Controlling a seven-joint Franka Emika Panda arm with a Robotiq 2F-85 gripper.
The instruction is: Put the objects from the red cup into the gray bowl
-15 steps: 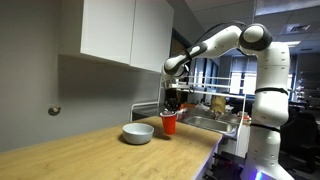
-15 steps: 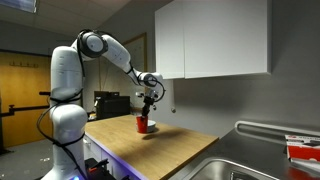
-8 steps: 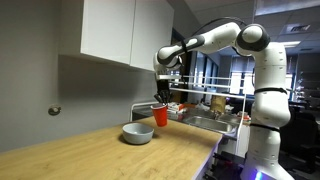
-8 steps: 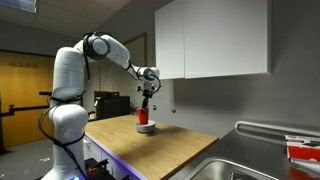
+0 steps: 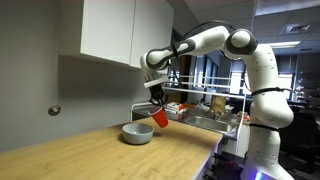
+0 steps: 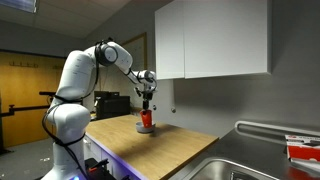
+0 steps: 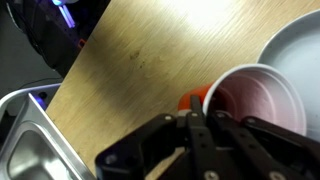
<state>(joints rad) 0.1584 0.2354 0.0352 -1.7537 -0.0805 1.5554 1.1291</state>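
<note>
The red cup's opening (image 7: 258, 98) is still facing mostly up beside the gray bowl (image 5: 137, 133), so the robot's gripper needs to swing across the bowl and tip the cup's base up toward the sink.
My gripper (image 5: 157, 103) is shut on the rim of the red cup (image 5: 160, 117) and holds it tilted in the air above the right side of the gray bowl (image 5: 137, 134). The cup also shows in an exterior view (image 6: 146, 119), held over the wooden counter, with the bowl (image 6: 146, 129) partly hidden under it. In the wrist view the cup (image 7: 250, 100) shows a pale pink inside, gripped at its near rim by my gripper (image 7: 198, 125), and the bowl (image 7: 296, 50) lies at the upper right. I see no objects inside the cup.
The wooden counter (image 5: 110, 155) runs along a gray wall under white cabinets (image 5: 125, 30). A steel sink (image 7: 25, 140) lies at one end of the counter, with a dish rack (image 5: 210, 105) beyond it.
My gripper has lifted the red cup off the counter, carried it toward the bowl and tilted it over the bowl's side.
</note>
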